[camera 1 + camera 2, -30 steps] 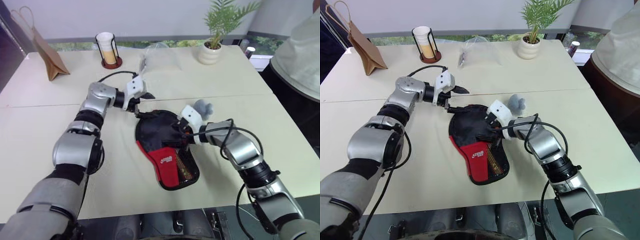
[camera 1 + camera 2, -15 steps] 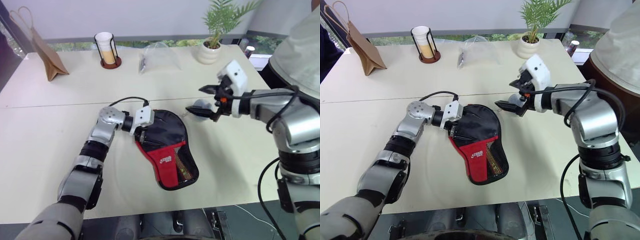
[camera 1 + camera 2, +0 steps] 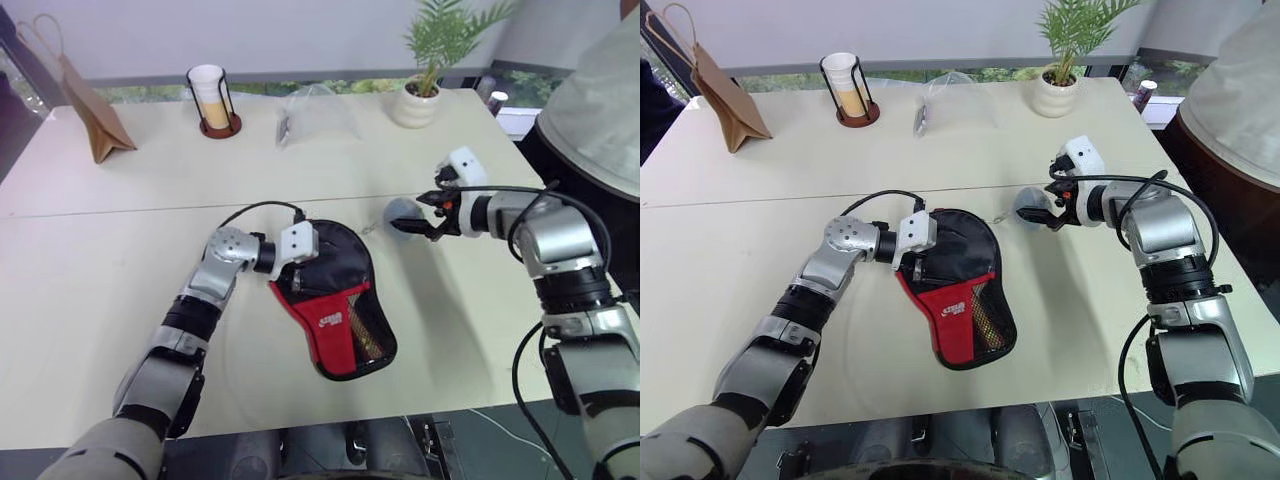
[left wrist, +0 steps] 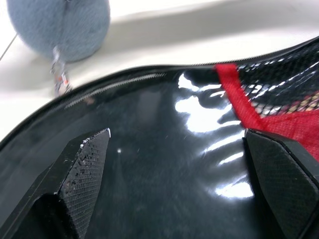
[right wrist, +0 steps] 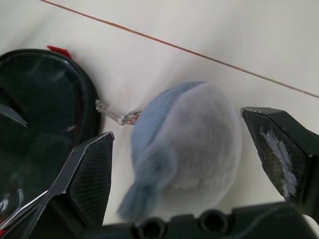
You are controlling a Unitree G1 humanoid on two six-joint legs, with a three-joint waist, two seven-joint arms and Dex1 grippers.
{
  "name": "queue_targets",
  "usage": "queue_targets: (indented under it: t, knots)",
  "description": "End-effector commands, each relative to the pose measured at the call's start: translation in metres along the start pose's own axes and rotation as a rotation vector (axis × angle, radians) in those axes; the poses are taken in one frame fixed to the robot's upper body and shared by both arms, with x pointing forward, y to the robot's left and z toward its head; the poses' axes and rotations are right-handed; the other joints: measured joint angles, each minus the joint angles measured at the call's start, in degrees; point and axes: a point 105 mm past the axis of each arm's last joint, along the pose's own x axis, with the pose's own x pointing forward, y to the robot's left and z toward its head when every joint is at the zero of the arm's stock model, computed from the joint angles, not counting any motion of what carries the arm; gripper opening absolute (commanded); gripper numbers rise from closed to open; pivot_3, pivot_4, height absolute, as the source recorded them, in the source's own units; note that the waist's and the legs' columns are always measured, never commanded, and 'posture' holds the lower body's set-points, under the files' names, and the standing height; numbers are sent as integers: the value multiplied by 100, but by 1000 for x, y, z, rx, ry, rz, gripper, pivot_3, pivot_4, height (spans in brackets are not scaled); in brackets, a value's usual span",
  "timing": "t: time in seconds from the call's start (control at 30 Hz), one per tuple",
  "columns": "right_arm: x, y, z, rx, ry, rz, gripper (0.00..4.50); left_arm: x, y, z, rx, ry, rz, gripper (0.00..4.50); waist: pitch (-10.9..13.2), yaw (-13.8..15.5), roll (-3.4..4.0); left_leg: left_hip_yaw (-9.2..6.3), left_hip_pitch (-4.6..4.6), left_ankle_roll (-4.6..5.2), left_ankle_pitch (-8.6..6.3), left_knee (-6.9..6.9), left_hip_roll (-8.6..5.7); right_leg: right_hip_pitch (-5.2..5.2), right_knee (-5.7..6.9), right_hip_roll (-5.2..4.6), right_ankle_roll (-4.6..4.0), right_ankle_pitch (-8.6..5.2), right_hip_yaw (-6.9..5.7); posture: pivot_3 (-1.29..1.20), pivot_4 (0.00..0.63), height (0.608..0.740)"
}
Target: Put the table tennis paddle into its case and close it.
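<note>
My right fingers should close on the plush charm (image 3: 402,210) and pull it toward me along the case's edge, because the zip end (image 3: 367,230) is partway along that edge.
The case (image 3: 338,305), a black paddle-shaped pouch with a red panel and a mesh pocket, lies flat at the middle of the table (image 3: 90,260). The paddle is hidden from view. My left gripper (image 3: 308,262) rests open at the case's upper left edge, its fingers (image 4: 84,164) spread over the glossy black face. A short chain (image 5: 117,115) links the case's zip end to a grey-blue plush charm (image 5: 189,139). My right gripper (image 3: 412,214) is open, one finger (image 5: 89,174) on each side of the charm, not closed on it.
Along the far edge of the table stand a brown paper bag (image 3: 95,115), a wire holder with cups (image 3: 213,95), a clear plastic bag (image 3: 318,118) and a potted plant (image 3: 423,95). A large thing, white above and dark below (image 3: 600,110), stands at the right edge.
My right gripper left the case, swung up and right, then came down around the plush charm. My left gripper moved from behind the case onto its upper left edge.
</note>
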Motion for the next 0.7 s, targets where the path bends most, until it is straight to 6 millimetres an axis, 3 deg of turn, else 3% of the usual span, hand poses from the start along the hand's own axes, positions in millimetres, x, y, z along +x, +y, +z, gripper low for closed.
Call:
queue_targets:
  t: [0.03,0.2,0.3,0.53,0.7]
  knots:
    - [7,-5,6,-17,-1,-5,4500,0,-8,-14,-45,47,-15,4479,-1,-2,1,0,0,0,0,0,0,0,0,0,0,0,0,0,150,740]
    - [16,-7,-3,-22,44,-9,4500,1,-11,-15,-62,42,-9,4479,-1,1,2,0,2,0,0,0,0,2,0,0,0,0,0,0,150,740]
    - [16,-8,-5,-27,49,-10,3639,2,-12,-16,-76,43,-8,4500,-1,-4,2,1,2,0,0,0,0,2,0,0,0,0,0,0,150,740]
    - [10,-8,-5,-43,48,-9,386,3,-15,-20,-124,60,-26,4500,-1,-5,2,0,4,0,0,0,1,3,1,0,0,0,0,0,150,740]
    - [1,-2,-17,-119,100,-12,263,5,-15,-23,-166,64,-34,4500,-2,9,2,0,3,0,0,0,0,4,0,0,0,0,0,0,150,740]
